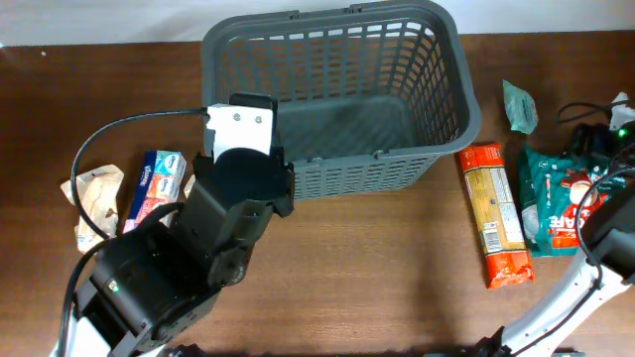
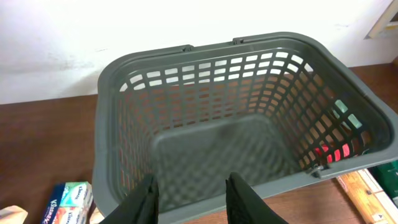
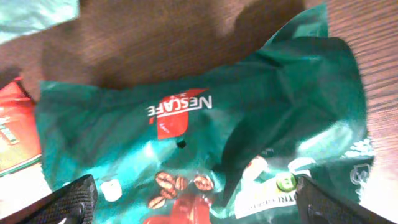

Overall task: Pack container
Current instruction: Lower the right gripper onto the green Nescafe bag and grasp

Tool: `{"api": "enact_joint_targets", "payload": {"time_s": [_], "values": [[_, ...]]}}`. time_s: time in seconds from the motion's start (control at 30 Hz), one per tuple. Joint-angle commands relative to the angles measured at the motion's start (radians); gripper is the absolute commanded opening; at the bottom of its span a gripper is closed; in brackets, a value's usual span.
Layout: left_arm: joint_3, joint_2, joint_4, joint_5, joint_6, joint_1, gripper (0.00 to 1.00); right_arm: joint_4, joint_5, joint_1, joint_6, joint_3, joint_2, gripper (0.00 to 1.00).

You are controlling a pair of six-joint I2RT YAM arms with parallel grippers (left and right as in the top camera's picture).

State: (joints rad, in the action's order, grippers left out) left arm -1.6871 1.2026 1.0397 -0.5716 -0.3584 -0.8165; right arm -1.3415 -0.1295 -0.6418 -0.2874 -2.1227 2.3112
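Note:
My right gripper should move over to the packet's Nutri-Grade end [image 3: 329,140] and pinch it there, because the Nescafe packet's broad side [image 3: 186,143] is wider than the gripper's open fingers.
The container [image 1: 337,89], a large dark grey lattice basket, stands at the back middle of the table with nothing visible inside it [image 2: 217,143]. My left gripper [image 2: 189,199] hovers over its near left rim, open, with nothing between the black fingers [image 2: 146,202]. At the right edge, my right gripper [image 3: 196,199] stands wide open just above a green Nescafe packet [image 3: 186,124], both fingertips over it. The overhead view shows that packet [image 1: 556,198] lying flat on the table to the right of the container.
An orange-red pasta packet [image 1: 496,213] lies right of the container, beside the Nescafe packet. A small green packet [image 1: 518,106] is at the back right. Left of the container lie a Kleenex pack [image 1: 154,188] and a beige packet [image 1: 94,198]. Cables [image 1: 595,119] trail at the right edge.

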Motion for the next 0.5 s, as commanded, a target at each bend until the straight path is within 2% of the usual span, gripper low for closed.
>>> {"api": "enact_joint_targets", "payload": {"time_s": [0.0, 0.1, 0.3, 0.37, 0.47], "values": [[-0.023, -0.001, 0.001, 0.0, 0.013, 0.003, 0.29, -0.012, -0.017, -0.026, 0.004, -0.024, -0.071, 0.99], [-0.023, -0.001, 0.0, 0.0, 0.013, 0.003, 0.29, -0.018, -0.057, -0.077, -0.013, -0.024, -0.08, 0.99], [-0.023, 0.0, -0.006, -0.016, 0.013, 0.003, 0.29, -0.019, -0.402, -0.259, -0.21, 0.02, -0.08, 0.99], [-0.023, 0.0, -0.014, -0.02, 0.013, 0.003, 0.29, 0.006, -0.516, -0.316, -0.295, 0.089, -0.079, 0.99], [-0.023, 0.0, -0.028, -0.02, 0.013, 0.003, 0.29, 0.082, -0.556, -0.343, -0.307, 0.188, -0.079, 0.99]]}}
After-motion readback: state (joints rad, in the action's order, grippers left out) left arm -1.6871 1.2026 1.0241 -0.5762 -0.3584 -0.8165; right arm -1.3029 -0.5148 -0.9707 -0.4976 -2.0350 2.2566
